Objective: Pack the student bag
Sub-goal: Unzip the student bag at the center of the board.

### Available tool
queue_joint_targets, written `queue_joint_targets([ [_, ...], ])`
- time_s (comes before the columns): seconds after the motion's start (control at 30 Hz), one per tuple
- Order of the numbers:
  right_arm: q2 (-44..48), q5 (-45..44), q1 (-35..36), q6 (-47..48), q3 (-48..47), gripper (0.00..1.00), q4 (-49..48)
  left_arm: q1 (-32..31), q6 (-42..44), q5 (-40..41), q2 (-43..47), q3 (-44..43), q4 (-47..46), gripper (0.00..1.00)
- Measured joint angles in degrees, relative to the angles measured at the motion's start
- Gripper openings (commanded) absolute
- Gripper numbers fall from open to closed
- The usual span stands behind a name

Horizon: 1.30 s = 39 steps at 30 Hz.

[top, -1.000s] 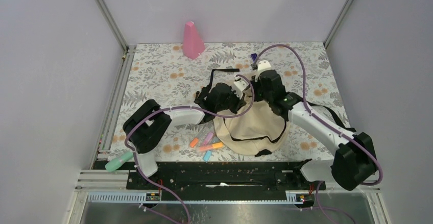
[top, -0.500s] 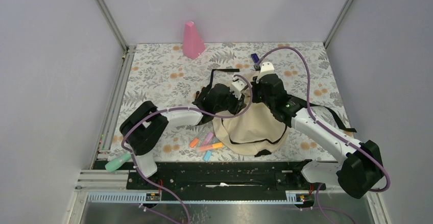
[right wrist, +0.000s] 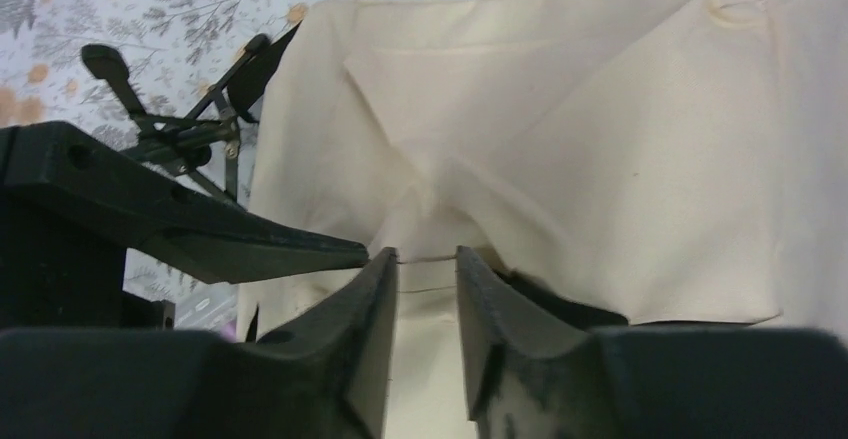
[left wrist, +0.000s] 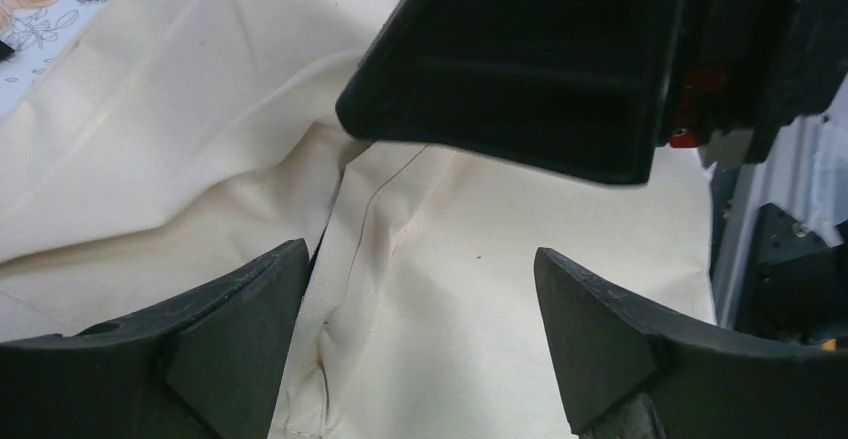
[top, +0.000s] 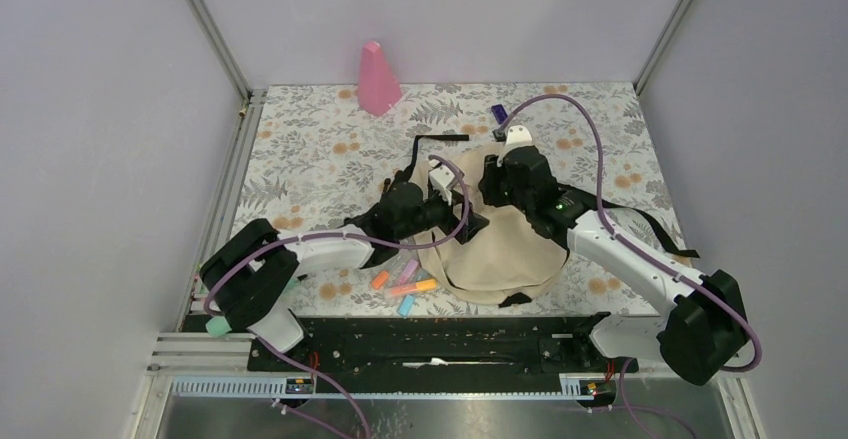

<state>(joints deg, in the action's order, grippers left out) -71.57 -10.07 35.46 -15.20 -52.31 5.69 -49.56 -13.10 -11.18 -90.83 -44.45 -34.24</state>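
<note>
A dark slit [left wrist: 325, 227] runs next to the stitched fold, so I expect to find a hidden black zipper there when I pull the student bag's fabric [left wrist: 262, 204].
The student bag [top: 500, 257] is a beige fabric backpack with black trim, lying slumped in the middle of the floral table. My left gripper [top: 468, 223] hovers over its near-left top, open wide. In the left wrist view only cream fabric [left wrist: 450, 259] lies under the left gripper [left wrist: 420, 299], and nothing is pinched. My right gripper [top: 484, 197] sits over the bag's far top edge. In the right wrist view the right gripper [right wrist: 427, 256] has its jaws a narrow gap apart over a seamed fold of the bag [right wrist: 560, 139]. The two grippers are almost touching.
Several coloured highlighters [top: 405, 284] lie by the bag's near-left edge. A pink cone [top: 378, 79] stands at the back, and a small purple item [top: 497, 113] lies behind the bag. Black straps [top: 440, 139] trail left and right [top: 660, 224]. A mint-green object [top: 232, 317] lies near the left arm's base.
Both grippers have let go of the bag's top fabric: the left jaws opened wide and the right parted slightly. The left arm drew back toward the near left. The bag top slumped.
</note>
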Motion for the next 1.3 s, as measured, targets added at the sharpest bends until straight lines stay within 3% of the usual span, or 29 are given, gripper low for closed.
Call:
queue_joint_targets([
  [0.2,2.95,1.73,0.61,0.31,-0.26,0.63,3.74,0.0,-5.86,-0.48,1.88,2.73,-4.98,0.87],
  [0.37,10.73,-5.22,0.52,0.83,-0.61,0.78,7.76,0.0,-8.48,-1.2,2.97,1.57,-5.42,0.87],
  [0.5,14.19,-10.08,-2.1,0.7,-0.94,0.81,9.97,0.0,-12.11,-1.03,1.2,-4.44,-2.43,0.87],
  [0.77,14.58,-9.88,-16.46,-4.02,3.02,0.84,12.04,0.0,-23.91,0.68,-7.06,-14.21,-1.01,0.84],
  [1.1,17.09,-7.67,-17.53,-8.04,8.0,0.84,11.5,-0.02,-31.85,3.06,-14.8,-19.1,5.73,0.62],
  [1.3,17.2,-6.91,-17.55,-8.68,9.03,0.83,10.34,-0.02,-33.51,4.55,-17.09,-21.99,6.27,0.61],
])
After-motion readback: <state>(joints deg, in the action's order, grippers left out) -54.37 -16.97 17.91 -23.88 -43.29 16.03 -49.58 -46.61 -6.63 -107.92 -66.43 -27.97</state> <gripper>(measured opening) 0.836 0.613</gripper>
